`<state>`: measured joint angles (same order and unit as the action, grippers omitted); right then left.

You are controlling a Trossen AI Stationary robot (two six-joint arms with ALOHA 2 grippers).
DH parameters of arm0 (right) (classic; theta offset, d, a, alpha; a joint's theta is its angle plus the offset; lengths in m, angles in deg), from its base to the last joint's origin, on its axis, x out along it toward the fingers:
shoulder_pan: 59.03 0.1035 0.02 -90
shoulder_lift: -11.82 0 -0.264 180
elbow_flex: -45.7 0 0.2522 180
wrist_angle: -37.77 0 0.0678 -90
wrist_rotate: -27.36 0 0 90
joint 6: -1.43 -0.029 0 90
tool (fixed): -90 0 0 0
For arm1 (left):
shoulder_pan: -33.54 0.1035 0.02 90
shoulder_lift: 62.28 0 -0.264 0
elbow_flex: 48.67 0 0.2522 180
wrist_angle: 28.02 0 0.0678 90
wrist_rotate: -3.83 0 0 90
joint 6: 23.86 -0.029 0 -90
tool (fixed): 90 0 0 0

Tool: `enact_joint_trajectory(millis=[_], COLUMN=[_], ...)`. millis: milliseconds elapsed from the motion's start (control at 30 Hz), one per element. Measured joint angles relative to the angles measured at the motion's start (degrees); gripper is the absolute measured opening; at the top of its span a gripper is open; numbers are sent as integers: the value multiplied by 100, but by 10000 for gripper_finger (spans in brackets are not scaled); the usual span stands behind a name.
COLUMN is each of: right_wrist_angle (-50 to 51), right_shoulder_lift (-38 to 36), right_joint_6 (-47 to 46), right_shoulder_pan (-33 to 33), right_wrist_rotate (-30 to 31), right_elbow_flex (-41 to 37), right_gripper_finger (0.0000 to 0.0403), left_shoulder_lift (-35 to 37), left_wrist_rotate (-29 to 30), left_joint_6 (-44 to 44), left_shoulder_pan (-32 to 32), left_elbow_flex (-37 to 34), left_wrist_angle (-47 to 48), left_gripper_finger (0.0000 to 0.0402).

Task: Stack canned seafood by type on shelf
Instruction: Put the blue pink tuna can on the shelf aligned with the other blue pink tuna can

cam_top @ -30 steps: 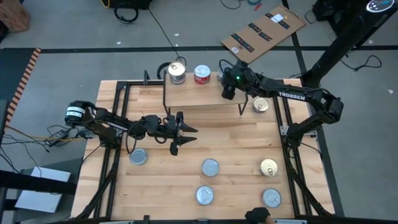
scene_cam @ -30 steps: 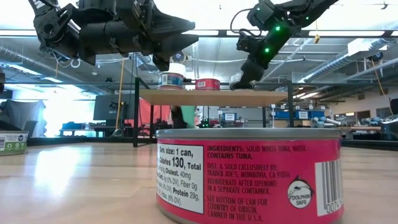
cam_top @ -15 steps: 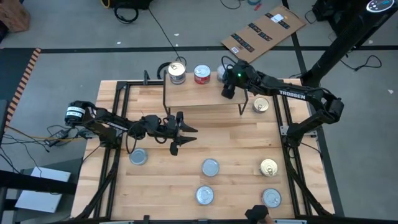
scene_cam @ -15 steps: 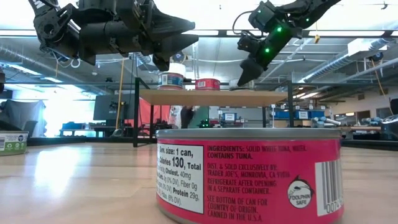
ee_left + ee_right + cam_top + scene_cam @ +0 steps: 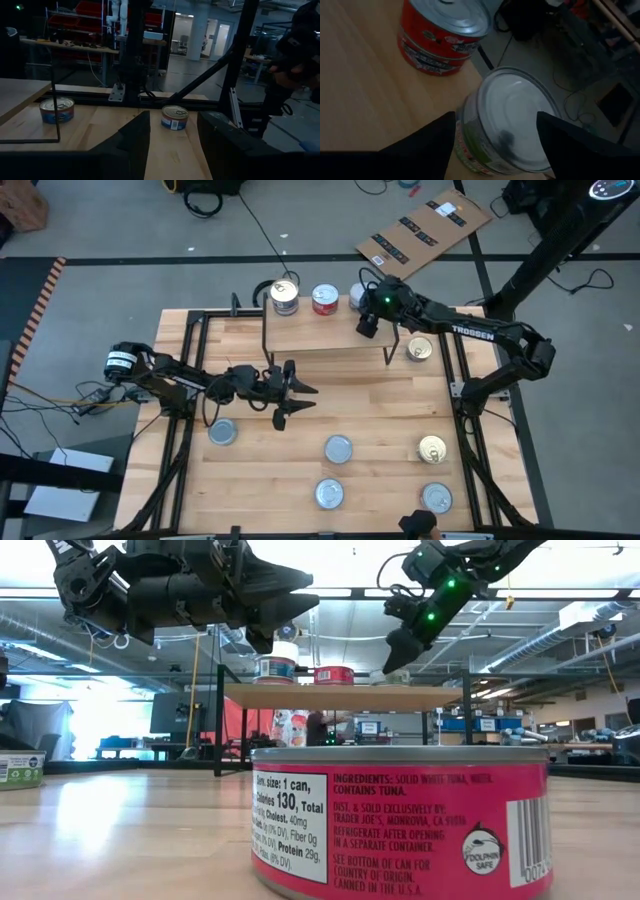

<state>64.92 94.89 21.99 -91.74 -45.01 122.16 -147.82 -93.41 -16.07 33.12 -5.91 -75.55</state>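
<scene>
The near gold-topped tin (image 5: pixel 432 448) is on my right gripper's side, a long way from the gold-topped stack. Next, my right gripper passes it to my left gripper (image 5: pixel 306 398).
The shelf (image 5: pixel 325 337) stands at the table's far middle. On it, from left to right, are a gold-topped stack of tins (image 5: pixel 285 297), a red-labelled tin (image 5: pixel 325 299) and a silver-topped, green-labelled tin (image 5: pixel 512 120) at the shelf's far right. My right gripper (image 5: pixel 496 117) hovers open just over that tin, one finger on either side of its top. In the low view its fingertips (image 5: pixel 390 662) stand slightly above the tin (image 5: pixel 382 678). My left gripper (image 5: pixel 298 402) waits open and level over the table's middle, holding nothing.
Loose tins lie on the tabletop: one near left (image 5: pixel 222 432), two in the middle (image 5: pixel 338 448) (image 5: pixel 329 493), two near right (image 5: pixel 432 448) (image 5: pixel 436 497), and one beside the shelf's right leg (image 5: pixel 420 350). A pink tuna tin (image 5: pixel 400 820) fills the low view's foreground.
My right gripper has risen a little off the silver-topped tin and rolled slightly. The tin stays standing on the shelf.
</scene>
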Motion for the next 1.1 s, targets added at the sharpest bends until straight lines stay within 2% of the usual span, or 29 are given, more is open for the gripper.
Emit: enact_joint_trajectory(millis=[167, 300, 467, 700, 767, 967, 1100], right_wrist_angle=[97, 416, 1165, 2285, 2554, 3318, 3606], right_shoulder_lift=[-242, -776, -1553, -2267, -2331, -2231, -1986], right_joint_6=[48, 34, -448, -1629, -1907, -2911, -3538], right_shoulder_pan=[108, 468, 1068, 2004, 2307, 3287, 3981], right_wrist_rotate=[109, 173, 238, 109, -36, -226, -388], right_elbow_flex=[0, 0, 2, 2, 2, 2, -62], right_gripper_finger=[264, 226, 142, 14, 9, 32, 23], left_shoulder_lift=[0, 0, 0, 0, 0, 0, -2], left_wrist_rotate=[-5, -7, -9, -11, -11, -11, -17], left_joint_6=[-8, -164, -386, -601, -608, -736, -780], left_shoulder_pan=[-1, -1, -1, -1, -1, -7, -12], left_elbow_flex=[1, 1, 1, 1, 1, 1, 1], left_wrist_angle=[12, 54, 137, 369, 476, 834, 1035], left_gripper_finger=[168, 166, 145, 88, 69, 14, 5])
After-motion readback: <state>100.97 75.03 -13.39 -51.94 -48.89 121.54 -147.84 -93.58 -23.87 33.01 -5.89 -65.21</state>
